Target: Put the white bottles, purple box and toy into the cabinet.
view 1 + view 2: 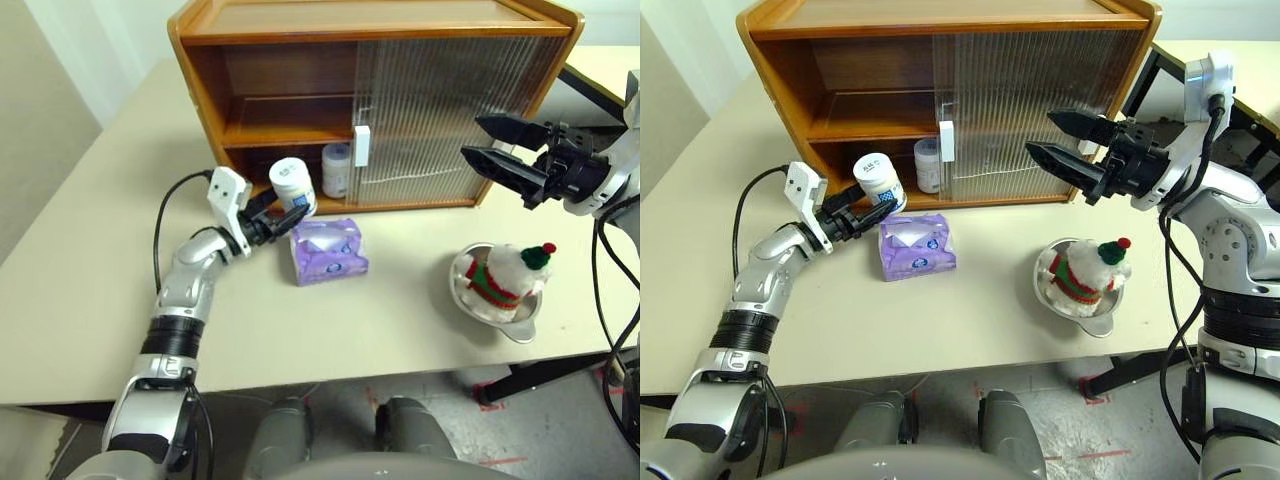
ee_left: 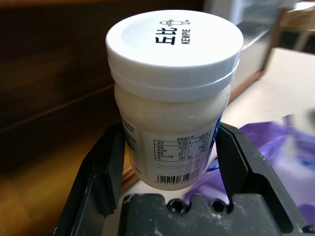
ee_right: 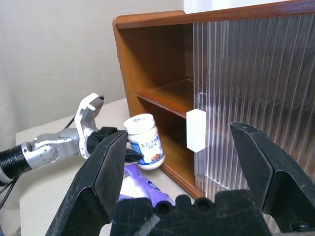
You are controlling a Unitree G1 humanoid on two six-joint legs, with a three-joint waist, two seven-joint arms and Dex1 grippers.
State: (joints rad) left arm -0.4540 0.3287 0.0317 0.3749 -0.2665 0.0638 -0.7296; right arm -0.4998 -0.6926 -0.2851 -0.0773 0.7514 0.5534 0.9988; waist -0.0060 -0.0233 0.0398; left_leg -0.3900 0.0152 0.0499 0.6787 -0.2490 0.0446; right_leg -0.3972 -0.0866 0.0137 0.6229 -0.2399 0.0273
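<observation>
The held white bottle's lid (image 1: 289,171) is up and the spot (image 1: 314,166) beside the other bottle is free, so my left gripper should keep moving the bottle inside until it stands.
My left gripper (image 1: 285,213) is shut on a white bottle (image 1: 293,185), holding it tilted just in front of the cabinet's (image 1: 380,18) open left half, above the table. A second white bottle (image 1: 336,170) stands inside on the lower level, beside the door's edge. On the table just right of my left gripper lies the purple box (image 1: 328,251). The toy (image 1: 510,278) sits in a silver bowl at the right. Raised in front of the ribbed door, my right gripper (image 1: 472,137) is open and empty.
The ribbed sliding door (image 1: 440,110) with its white handle (image 1: 361,146) covers the cabinet's right half. The silver bowl (image 1: 467,297) stands near the table's (image 1: 100,250) front right edge. A black cable (image 1: 165,215) loops from my left wrist.
</observation>
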